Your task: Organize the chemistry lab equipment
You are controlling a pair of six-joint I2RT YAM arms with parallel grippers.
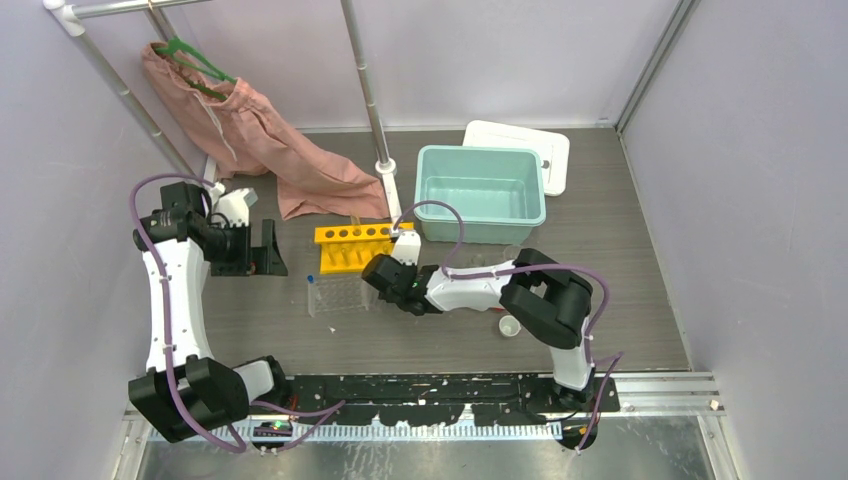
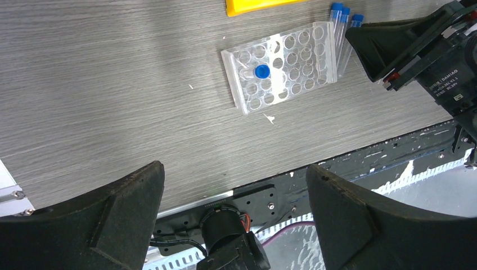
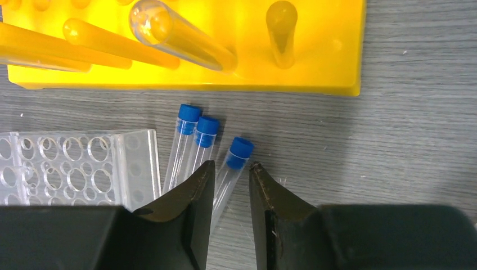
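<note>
The robot's right gripper has the blue-capped tube [image 3: 229, 176] lying flat on the table between its open fingers, so once the tube is picked up, the left gripper should hold the tube's lower end [image 2: 341, 72] for a new grip at the tube's cap before the well tray.
Three clear blue-capped tubes lie side by side on the table in front of the yellow tube rack [image 3: 315, 62], at the right end of the clear well tray [image 3: 73, 163]. My right gripper [image 3: 232, 167] is low over them, its jaws narrowly open on either side of the rightmost tube [image 3: 242, 147], with a gap on each side. The other two tubes [image 3: 194, 135] lie just left of my left finger. A fourth blue-capped tube [image 2: 261, 71] stands in the well tray [image 2: 284, 67]. My left gripper [image 2: 233, 185] is wide open and empty, held high at the table's left. A tiny white cup [image 1: 509, 326] stands beside the right arm.
A teal bin [image 1: 480, 192] and a white lid [image 1: 530, 150] stand at the back. A pink garment [image 1: 270, 140] on a green hanger drapes onto the table at the back left. A metal pole [image 1: 372, 100] rises behind the rack [image 1: 350, 245]. One clear tube [image 3: 180, 36] stands in the rack.
</note>
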